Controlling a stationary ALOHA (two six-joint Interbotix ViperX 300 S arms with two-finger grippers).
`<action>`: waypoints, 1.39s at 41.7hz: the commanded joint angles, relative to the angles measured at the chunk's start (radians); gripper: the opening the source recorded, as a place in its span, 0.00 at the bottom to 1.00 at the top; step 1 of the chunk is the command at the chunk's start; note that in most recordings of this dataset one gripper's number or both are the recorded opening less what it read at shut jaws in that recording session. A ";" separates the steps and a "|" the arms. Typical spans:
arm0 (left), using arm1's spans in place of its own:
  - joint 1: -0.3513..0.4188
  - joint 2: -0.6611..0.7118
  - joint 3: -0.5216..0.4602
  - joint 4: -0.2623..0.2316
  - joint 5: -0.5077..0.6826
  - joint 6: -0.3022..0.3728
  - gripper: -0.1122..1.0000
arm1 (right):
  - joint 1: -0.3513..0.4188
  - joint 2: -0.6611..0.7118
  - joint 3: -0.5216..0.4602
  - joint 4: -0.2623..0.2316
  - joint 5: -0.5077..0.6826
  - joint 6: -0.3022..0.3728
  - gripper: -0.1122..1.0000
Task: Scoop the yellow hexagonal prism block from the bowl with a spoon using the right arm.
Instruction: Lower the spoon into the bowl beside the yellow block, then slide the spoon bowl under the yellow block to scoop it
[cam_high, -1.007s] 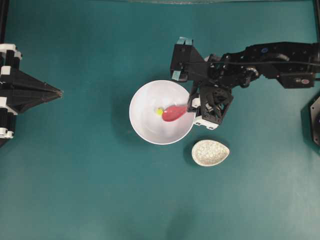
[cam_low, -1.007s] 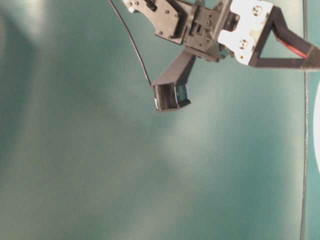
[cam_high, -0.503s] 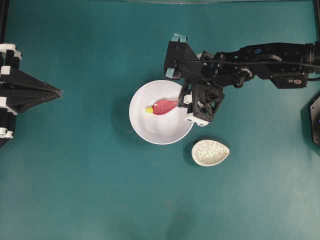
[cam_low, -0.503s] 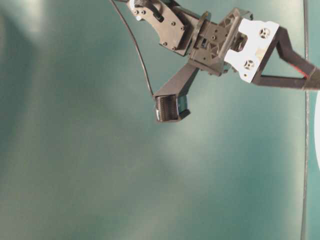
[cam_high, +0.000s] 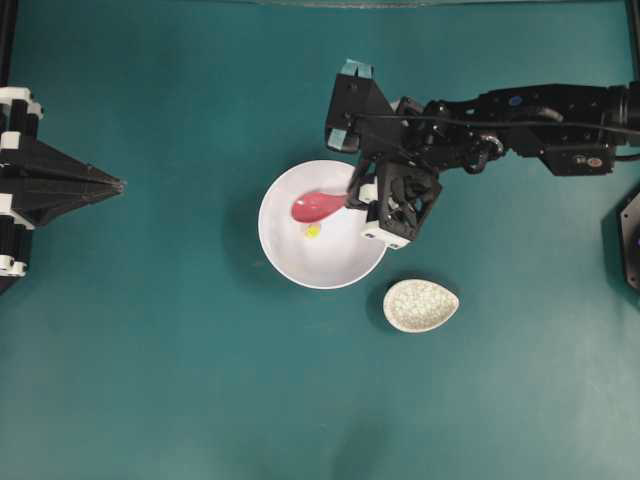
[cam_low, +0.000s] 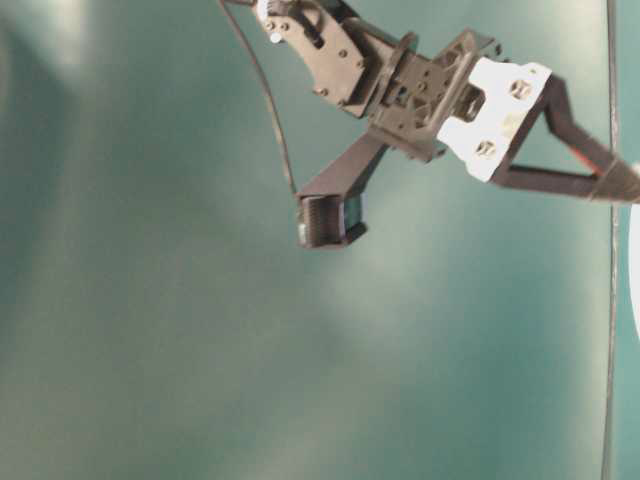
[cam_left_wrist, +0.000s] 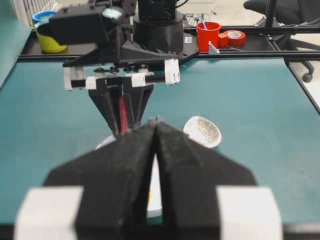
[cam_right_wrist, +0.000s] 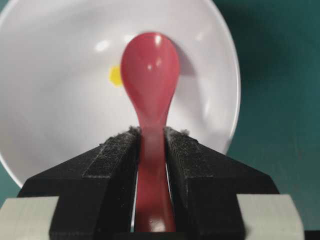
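The yellow block (cam_high: 313, 230) is next to the spoon's scoop, so next my right gripper pulls the spoon back (cam_high: 345, 223) and lines the spoon's tip up with the block before it scoops.
The white bowl (cam_high: 300, 265) sits mid-table. My right gripper (cam_high: 356, 194) reaches over its right rim, shut on the handle of the pink-red spoon (cam_high: 316, 207). The scoop hangs over the bowl's upper half. The yellow hexagonal prism block (cam_high: 312, 231) lies on the bowl floor just below the scoop, outside it. In the right wrist view the spoon (cam_right_wrist: 150, 70) points away from the gripper (cam_right_wrist: 151, 133) and the block (cam_right_wrist: 115, 75) rests left of the scoop in the bowl (cam_right_wrist: 55, 115). My left gripper (cam_high: 117, 185) is shut with nothing in it, far left of the bowl.
A small speckled beige dish (cam_high: 421, 305) lies just below and right of the bowl, near the right arm's wrist. In the left wrist view, a red cup (cam_left_wrist: 207, 34), a tape roll (cam_left_wrist: 235, 36) and a yellow cup (cam_left_wrist: 47, 42) stand on the rail beyond the table.
The spoon swept left across the bowl, pushing the block at its tip, then shifted toward the upper side. The block now lies beside the scoop. The left arm stayed still.
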 joint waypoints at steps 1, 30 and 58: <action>0.000 0.005 -0.023 0.003 -0.008 0.002 0.10 | 0.003 -0.029 -0.041 0.003 -0.005 0.002 0.30; 0.000 0.005 -0.023 0.005 -0.006 0.002 0.10 | 0.008 -0.137 -0.055 0.003 0.318 0.104 0.30; 0.002 0.000 -0.025 0.005 -0.006 0.002 0.10 | 0.018 -0.026 -0.048 -0.003 0.267 0.089 0.30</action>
